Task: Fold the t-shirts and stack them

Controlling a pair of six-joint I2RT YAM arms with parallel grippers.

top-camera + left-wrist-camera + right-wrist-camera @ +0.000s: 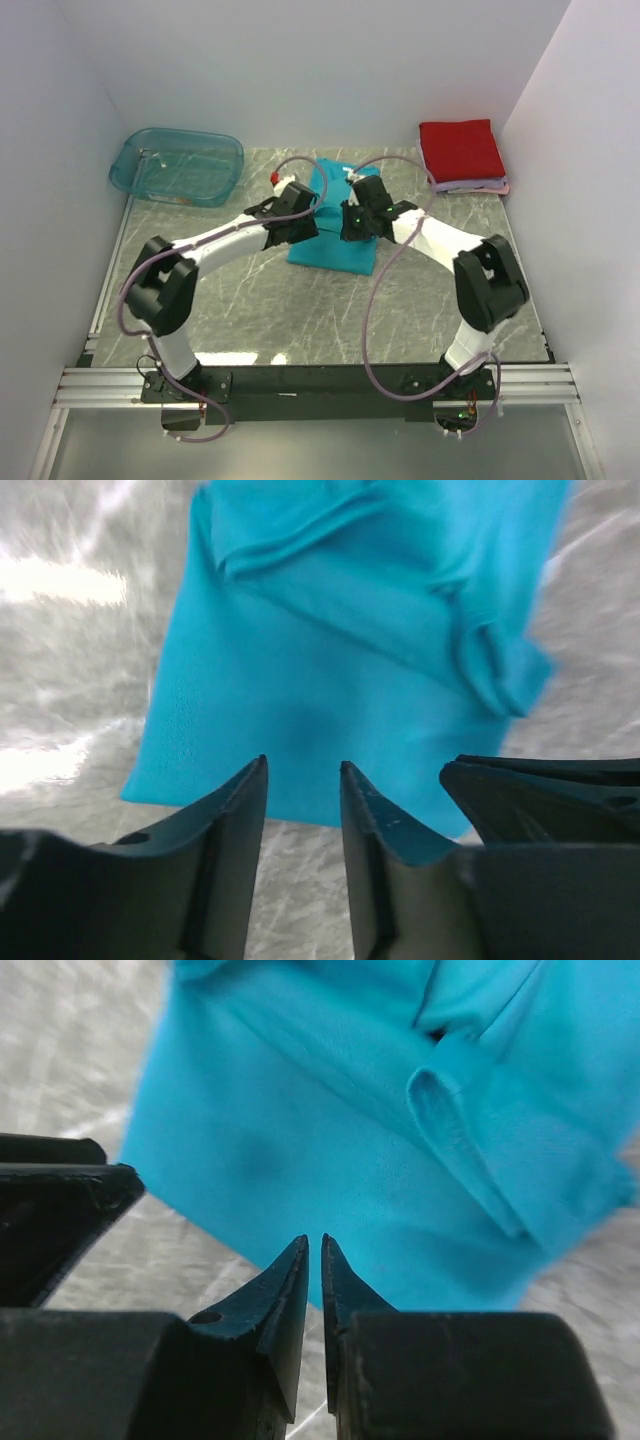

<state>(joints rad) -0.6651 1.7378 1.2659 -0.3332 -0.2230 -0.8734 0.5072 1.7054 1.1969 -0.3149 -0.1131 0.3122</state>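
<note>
Next, I smooth the shirt's crosswise fold (325, 1065) flat with my right gripper before folding further, because a rumpled flap (505, 1145) is lying over the teal t-shirt's smooth near part.
The teal t-shirt (335, 252) lies partly folded on the middle of the marble table, with rumpled folds at its far end (400, 590); it also fills the right wrist view (330, 1120). My left gripper (303, 230) hovers over the shirt's left part, jaws open and empty (303, 770). My right gripper (352, 228) hovers beside it over the shirt, jaws almost together with nothing between them (314, 1242). A folded red t-shirt (460, 148) rests on a folded pale lilac t-shirt (475, 186) at the back right.
A see-through teal plastic tub (178, 165) stands at the back left. White walls close in the table on three sides. The two grippers are close together; each shows at the edge of the other's wrist view.
</note>
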